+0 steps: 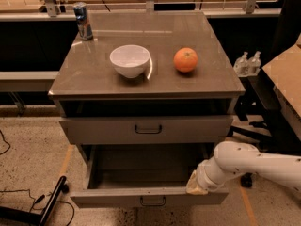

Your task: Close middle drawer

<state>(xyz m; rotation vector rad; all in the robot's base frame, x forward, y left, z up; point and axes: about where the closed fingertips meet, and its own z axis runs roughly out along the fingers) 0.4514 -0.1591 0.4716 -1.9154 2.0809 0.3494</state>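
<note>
My gripper is over the top edge of the middle drawer's front [184, 189] and should back off to the outer side of the drawer's front [182, 200] and push it in.
The grey metal cabinet [146, 74] has its middle drawer [117, 197] pulled far out; the long tray looks empty, and its low front carries a small dark loop handle [153, 201]. The taller-fronted top drawer [188, 128] above it stands slightly out. My white arm [254, 166] reaches in from the right. My gripper [197, 185] sits at the right end of the middle drawer's front, against its top edge. The lowest drawer is out of view.
On the cabinet top stand a white bowl [130, 60], an orange [186, 60] and a drink can [83, 20] at the back left. Two clear bottles [248, 62] and dark furniture stand to the right. A black bar [51, 201] and cables lie on the floor at left.
</note>
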